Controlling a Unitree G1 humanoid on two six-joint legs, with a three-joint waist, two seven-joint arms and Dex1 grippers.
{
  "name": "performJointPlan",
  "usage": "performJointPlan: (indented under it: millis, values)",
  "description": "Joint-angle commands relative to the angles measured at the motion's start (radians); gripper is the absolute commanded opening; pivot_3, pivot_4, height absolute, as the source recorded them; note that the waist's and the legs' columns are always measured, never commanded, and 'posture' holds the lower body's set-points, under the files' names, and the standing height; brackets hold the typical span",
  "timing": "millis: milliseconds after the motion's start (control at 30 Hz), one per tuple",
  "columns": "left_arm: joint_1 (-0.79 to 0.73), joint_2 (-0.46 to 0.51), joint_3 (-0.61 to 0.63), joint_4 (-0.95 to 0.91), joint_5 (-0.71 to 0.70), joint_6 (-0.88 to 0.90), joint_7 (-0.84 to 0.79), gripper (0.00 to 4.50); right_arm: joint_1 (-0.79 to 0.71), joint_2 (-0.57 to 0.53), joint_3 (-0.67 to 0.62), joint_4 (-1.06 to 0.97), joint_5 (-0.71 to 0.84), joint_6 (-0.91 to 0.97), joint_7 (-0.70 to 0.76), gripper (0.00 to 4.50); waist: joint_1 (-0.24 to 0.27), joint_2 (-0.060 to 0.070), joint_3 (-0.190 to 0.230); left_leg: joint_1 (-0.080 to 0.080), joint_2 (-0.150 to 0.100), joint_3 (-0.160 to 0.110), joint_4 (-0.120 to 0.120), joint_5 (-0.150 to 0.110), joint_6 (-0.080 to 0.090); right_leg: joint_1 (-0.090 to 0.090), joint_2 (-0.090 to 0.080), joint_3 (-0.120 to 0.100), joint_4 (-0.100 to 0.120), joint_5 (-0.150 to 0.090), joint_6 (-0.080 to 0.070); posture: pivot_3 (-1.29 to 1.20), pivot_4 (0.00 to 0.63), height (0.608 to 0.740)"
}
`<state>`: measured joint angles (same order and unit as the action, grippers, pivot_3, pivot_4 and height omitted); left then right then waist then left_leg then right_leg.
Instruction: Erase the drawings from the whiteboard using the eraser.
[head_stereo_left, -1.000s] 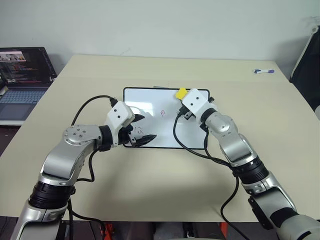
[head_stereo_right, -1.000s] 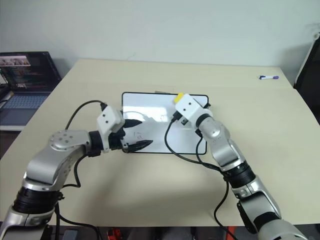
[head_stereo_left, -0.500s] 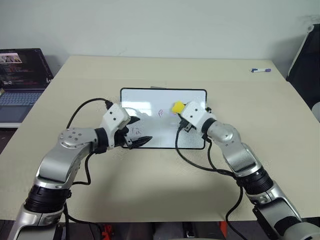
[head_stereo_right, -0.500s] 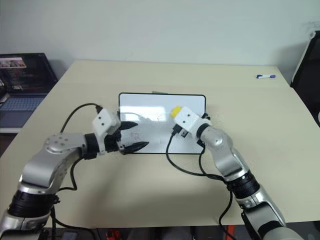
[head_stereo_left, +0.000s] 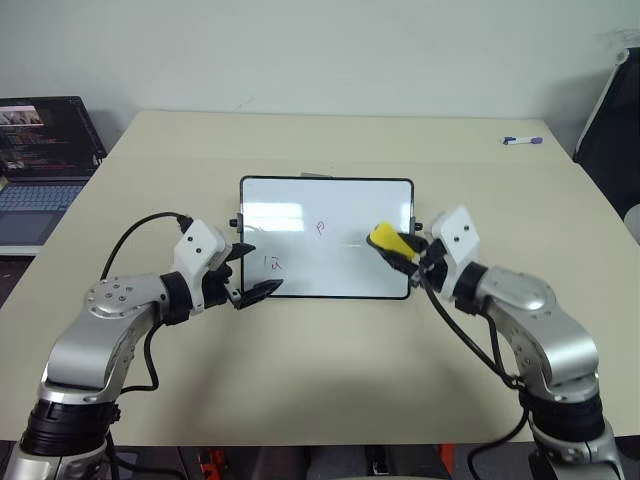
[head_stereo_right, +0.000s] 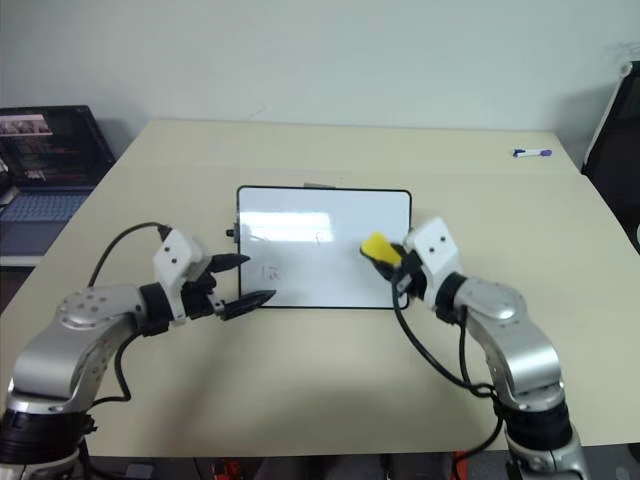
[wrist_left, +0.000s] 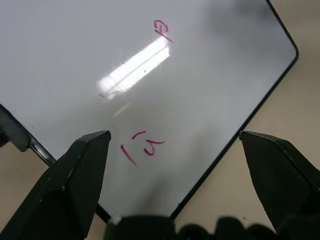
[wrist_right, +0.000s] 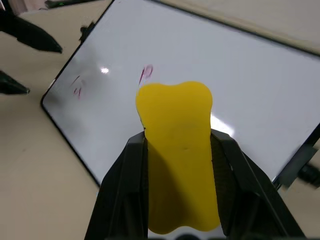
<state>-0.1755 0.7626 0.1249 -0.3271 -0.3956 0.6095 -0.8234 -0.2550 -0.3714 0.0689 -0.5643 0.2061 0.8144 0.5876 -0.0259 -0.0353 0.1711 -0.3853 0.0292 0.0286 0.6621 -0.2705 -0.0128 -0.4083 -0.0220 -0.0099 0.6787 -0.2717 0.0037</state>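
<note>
The eraser is above a clean part of the whiteboard, so next my right gripper takes it to the pink drawing near the centre and wipes there first.
The whiteboard lies flat in the middle of the table. Two small pink drawings are on it: one near the centre and one toward the near left corner. My right gripper is shut on the yellow eraser, held over the board's right part. In the right wrist view the eraser sits between the black fingers, with both scribbles beyond it. My left gripper stands open at the board's near left corner. The left wrist view shows the nearer scribble between its fingers.
A white-and-blue marker pen lies at the table's far right. An open laptop sits on a lower surface beyond the table's left edge. A dark chair stands past the right edge.
My right gripper has drawn back to the board's right side with the eraser and rolled its wrist. The left gripper has slid left, off toward the board's corner. Both pink scribbles remain.
</note>
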Motion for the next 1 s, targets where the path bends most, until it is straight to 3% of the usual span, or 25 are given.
performJointPlan:
  millis: [33,833,1000]
  values:
    - [0.007,0.010,0.039,-0.051,-0.017,-0.002,0.013,4.50,0.026,0.006,0.030,-0.034,0.002,-0.061,-0.022,1.30,-0.001,0.000,0.000,0.000,0.000,0.000,0.000,0.000,0.000,0.000,0.000,0.000,0.000,0.000,0.000,0.00,0.150,0.740]
    - [-0.026,0.011,0.016,-0.048,0.002,-0.002,0.043,4.50,-0.114,0.012,0.145,0.030,-0.080,-0.155,-0.120,1.30,-0.001,0.000,0.000,0.000,0.000,0.000,0.000,0.000,0.000,0.000,0.001,0.000,0.000,0.000,0.000,0.00,0.150,0.740]
    - [-0.026,0.021,0.006,-0.022,0.010,-0.010,0.031,4.50,-0.226,-0.016,0.221,0.123,-0.193,-0.236,-0.127,1.30,-0.003,0.000,0.001,0.000,0.000,0.000,0.000,0.000,0.000,0.000,0.001,0.000,0.000,0.000,0.000,0.00,0.150,0.740]
